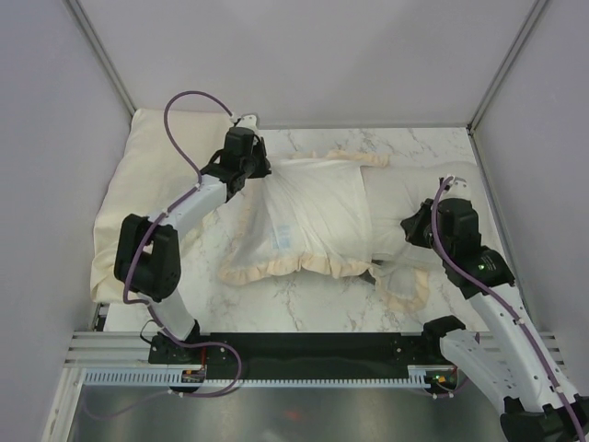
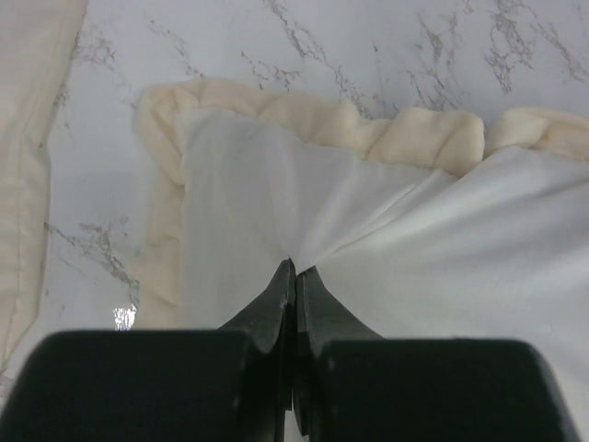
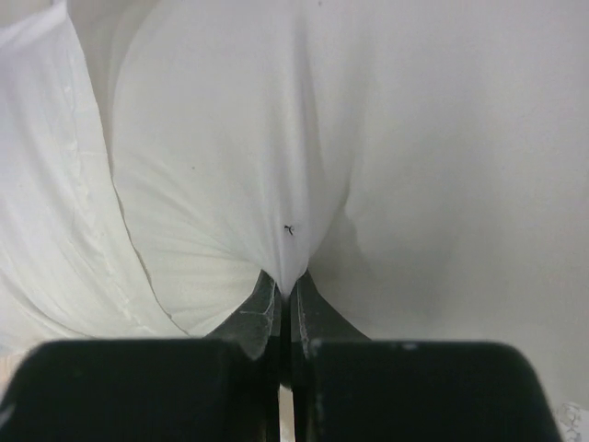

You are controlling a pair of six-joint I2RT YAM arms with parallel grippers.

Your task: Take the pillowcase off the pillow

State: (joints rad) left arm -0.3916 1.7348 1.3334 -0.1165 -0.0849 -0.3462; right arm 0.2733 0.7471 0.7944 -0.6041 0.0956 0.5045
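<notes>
I should move my left gripper to the pillowcase's near side and pull there, because the pillowcase is tight at its far corner while its near side covers the pillow.
The pillowcase lies whitish face up in the middle of the marble table, its cream frill crumpled along the near edge. My left gripper is at its far left corner. In the left wrist view, that gripper is shut on a pinch of the pillowcase just inside the frill. The plump off-white pillow sticks out of the case on the right. My right gripper is shut on a fold of the pillow, whose cloth is drawn into the right gripper.
A flat pale-yellow cloth covers the table's left side, close under my left arm. Grey walls close in the back and both sides. A black strip and a slotted rail run along the near edge by the arm bases.
</notes>
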